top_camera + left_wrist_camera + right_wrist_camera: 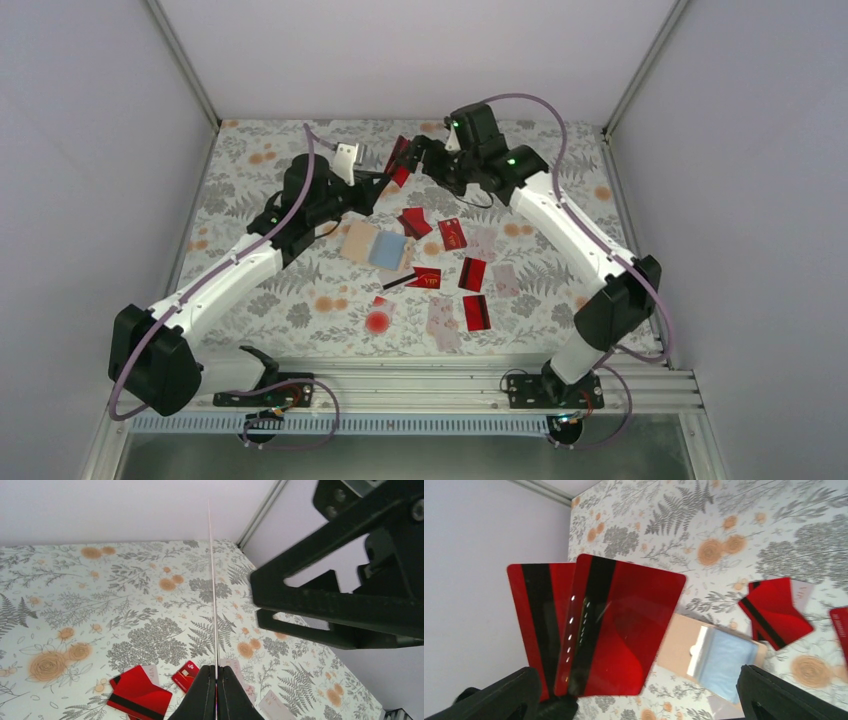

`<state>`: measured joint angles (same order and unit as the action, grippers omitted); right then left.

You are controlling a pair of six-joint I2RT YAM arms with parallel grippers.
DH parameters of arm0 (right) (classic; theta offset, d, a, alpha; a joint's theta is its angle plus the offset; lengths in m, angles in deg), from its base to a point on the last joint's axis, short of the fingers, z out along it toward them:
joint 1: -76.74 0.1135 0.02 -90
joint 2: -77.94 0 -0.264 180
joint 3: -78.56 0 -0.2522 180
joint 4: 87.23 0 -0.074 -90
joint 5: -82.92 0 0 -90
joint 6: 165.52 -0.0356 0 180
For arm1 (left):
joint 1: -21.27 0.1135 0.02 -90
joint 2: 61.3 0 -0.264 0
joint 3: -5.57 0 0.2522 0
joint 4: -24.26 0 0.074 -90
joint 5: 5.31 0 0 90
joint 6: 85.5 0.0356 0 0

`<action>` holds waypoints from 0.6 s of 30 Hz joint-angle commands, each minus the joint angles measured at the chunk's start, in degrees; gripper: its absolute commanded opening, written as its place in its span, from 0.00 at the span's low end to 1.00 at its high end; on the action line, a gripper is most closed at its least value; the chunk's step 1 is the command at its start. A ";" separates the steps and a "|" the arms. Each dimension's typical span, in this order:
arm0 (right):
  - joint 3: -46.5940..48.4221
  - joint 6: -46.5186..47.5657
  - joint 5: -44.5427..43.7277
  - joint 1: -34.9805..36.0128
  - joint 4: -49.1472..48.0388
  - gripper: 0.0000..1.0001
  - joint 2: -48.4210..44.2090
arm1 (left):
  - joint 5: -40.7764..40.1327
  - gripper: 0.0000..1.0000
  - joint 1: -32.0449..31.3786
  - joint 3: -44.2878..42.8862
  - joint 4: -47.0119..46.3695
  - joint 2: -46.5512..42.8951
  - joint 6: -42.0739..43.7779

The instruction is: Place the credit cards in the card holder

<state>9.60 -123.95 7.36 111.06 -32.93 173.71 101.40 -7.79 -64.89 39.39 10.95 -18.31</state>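
Note:
Next, my right gripper moves back from the fanned red credit cards (619,627), turns edge-on and pinches their end (661,635) away from the black stripes, because the cards face it flat.
My left gripper (388,180) is shut on two red credit cards (400,160) with black stripes and holds them upright above the far part of the table. In the left wrist view they show edge-on as a thin line (213,590) rising from the closed fingertips (216,672). In the right wrist view they are fanned face-on (619,625). My right gripper (418,155) is open wide and empty, facing the cards (638,672). The card holder (375,245) lies open on the table, tan with blue lining (724,660). Several red and pale cards lie to its right.
Loose red cards (452,233) (472,274) (476,312) and pale cards (506,280) (441,320) are scattered right of the holder. A round red blot (377,322) is on the cloth near the front. White walls enclose the table.

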 commanded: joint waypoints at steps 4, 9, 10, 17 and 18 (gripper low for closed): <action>-8.37 3.01 -5.02 -2.91 0.71 0.99 -7.83 | 0.63 0.02 -0.57 -1.13 1.08 -1.10 2.38; -13.59 8.01 -1.38 -6.39 -3.60 0.99 -11.02 | 2.69 0.02 -0.98 -2.92 2.24 -0.90 3.63; -15.48 9.47 1.40 -7.76 -5.74 0.99 -12.14 | 3.41 0.03 -1.04 -3.25 2.61 -0.97 3.99; -22.01 22.84 34.64 -20.16 -20.18 0.99 -14.04 | 10.45 0.02 -1.18 -5.96 3.85 -1.37 5.27; -22.49 23.91 39.14 -21.25 -21.40 0.99 -14.03 | 11.49 0.02 -1.18 -6.64 4.10 -1.26 5.10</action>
<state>-11.36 -108.95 24.39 93.93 -44.28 160.73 106.99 -8.75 -68.41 42.97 10.91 -14.64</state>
